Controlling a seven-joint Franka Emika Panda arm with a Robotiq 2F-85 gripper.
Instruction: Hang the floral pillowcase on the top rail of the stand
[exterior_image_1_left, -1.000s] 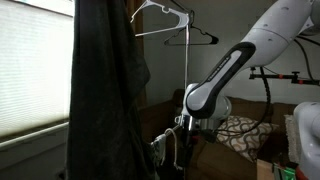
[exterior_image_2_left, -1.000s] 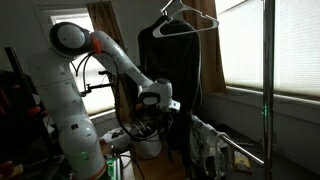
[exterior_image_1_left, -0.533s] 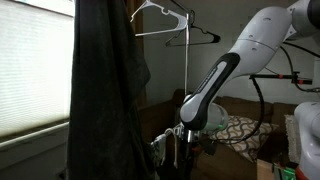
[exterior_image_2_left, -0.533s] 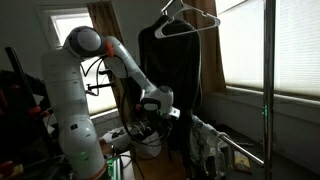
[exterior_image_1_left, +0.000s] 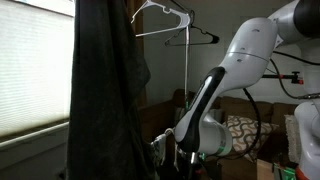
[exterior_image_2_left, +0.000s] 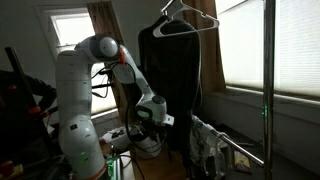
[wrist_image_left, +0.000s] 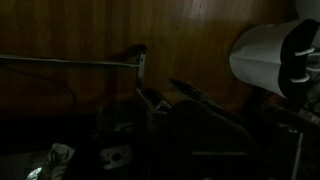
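Observation:
The floral pillowcase is off to one side of my gripper, beyond the dark garment (exterior_image_2_left: 184, 118), so I should swing across and reach in low toward the pillowcase (exterior_image_2_left: 207, 145).
The floral pillowcase (exterior_image_2_left: 210, 150) is draped low on the stand, on a lower rail; in an exterior view it is a pale patch (exterior_image_1_left: 160, 148) beside the arm. A bit of patterned cloth (wrist_image_left: 55, 156) shows at the bottom left of the dark wrist view. The gripper (exterior_image_2_left: 150, 118) is low, just beside the dark hanging garment and apart from the pillowcase; it also shows in an exterior view (exterior_image_1_left: 186, 150). Its jaws are too dark to read. The top rail (exterior_image_1_left: 165, 31) carries plastic hangers (exterior_image_2_left: 190, 14).
A long dark garment (exterior_image_2_left: 176, 70) hangs from the top rail and fills the left of an exterior view (exterior_image_1_left: 105, 90). A vertical stand pole (exterior_image_2_left: 267, 90) is at the right. A white bucket-like object (wrist_image_left: 270, 55) and a patterned cushion (exterior_image_1_left: 240, 130) lie nearby.
The arm has folded and lowered; the gripper has moved down and closer to the lower part of the stand. The pillowcase and hangers have not moved.

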